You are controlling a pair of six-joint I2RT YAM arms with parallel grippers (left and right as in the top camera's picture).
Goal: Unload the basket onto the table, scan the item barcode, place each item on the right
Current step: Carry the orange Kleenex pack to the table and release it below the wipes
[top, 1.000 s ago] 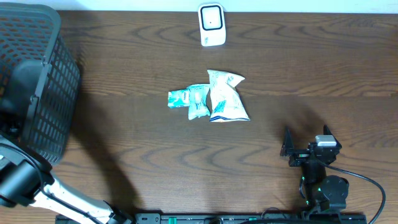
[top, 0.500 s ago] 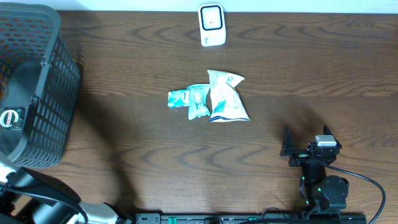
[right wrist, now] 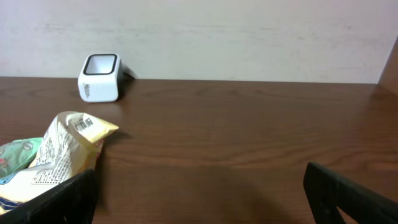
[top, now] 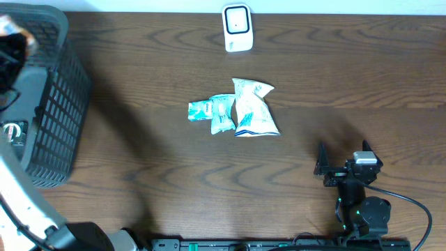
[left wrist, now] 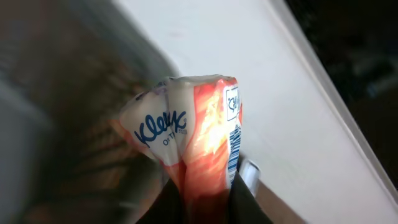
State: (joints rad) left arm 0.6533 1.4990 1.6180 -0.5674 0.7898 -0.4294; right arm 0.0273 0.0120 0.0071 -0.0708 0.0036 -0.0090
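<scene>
I should keep moving my left gripper toward open wood (top: pixel 205 150) in front of the pouches and let go there, since the orange pack (top: pixel 15 29) is above the basket.
A small orange and white Kleenex tissue pack (left wrist: pixel 199 137) is pinched between my left gripper's (left wrist: pixel 205 202) black fingers, its barcode (left wrist: pixel 234 149) on the right side edge. From overhead, that gripper (top: pixel 12 45) hangs over the basket's far left corner with the orange pack (top: pixel 14 28) at its tip. The white scanner (top: pixel 237 28) stands at the table's far edge, also in the right wrist view as the scanner (right wrist: pixel 99 78). My right gripper (top: pixel 341 159) rests open near the front right, nothing between its fingers (right wrist: pixel 62 199).
A dark mesh basket (top: pixel 59 104) fills the left end of the table. Three light blue and white packs of tissues and wipes (top: pixel 237 111) lie mid-table in front of the scanner, seen at the left of the right wrist view as pouches (right wrist: pixel 56 149).
My left arm has swung from the front left corner up over the basket, carrying the tissue pack to the far left. The right arm has stayed still.
</scene>
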